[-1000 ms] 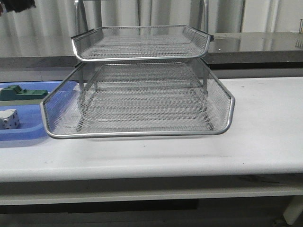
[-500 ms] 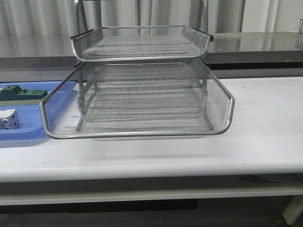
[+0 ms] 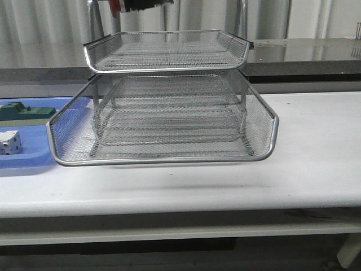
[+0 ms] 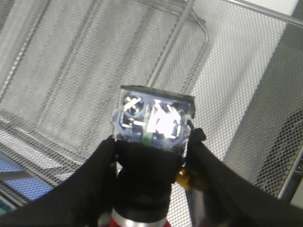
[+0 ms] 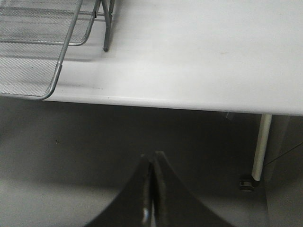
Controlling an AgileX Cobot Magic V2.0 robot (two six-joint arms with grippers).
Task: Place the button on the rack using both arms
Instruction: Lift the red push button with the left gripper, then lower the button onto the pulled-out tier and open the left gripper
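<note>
The robot's left gripper should lower the button next until it is a little above the mesh [image 3: 162, 125], because the button hangs over the rack and its lower level [image 3: 175, 107] is empty and open.
My left gripper [image 4: 154, 140] is shut on the button [image 4: 154, 118], its blue-black rear block pointing away from the wrist and its red head [image 4: 137, 221] towards it. The gripper hangs over the mesh of the silver rack [image 4: 71, 71]. In the front view the gripper [image 3: 142, 4] and a bit of the red button [image 3: 114, 5] show at the top edge, just above the rack's top tier [image 3: 163, 56]. My right gripper [image 5: 151, 157] is shut and empty, held up beyond the table's front edge, and is out of the front view.
A flat blue tray [image 3: 34, 155] lies to the left of the rack and holds a green block [image 3: 22, 111] and a white cube [image 3: 10, 141]. The white table [image 5: 189, 47] extends to the right of the rack. A table leg [image 5: 259, 146] stands below the table.
My left gripper with the button has come into the front view at the top, above the rack's top tier. It was visible in only one of the earlier frames, at the top left corner.
</note>
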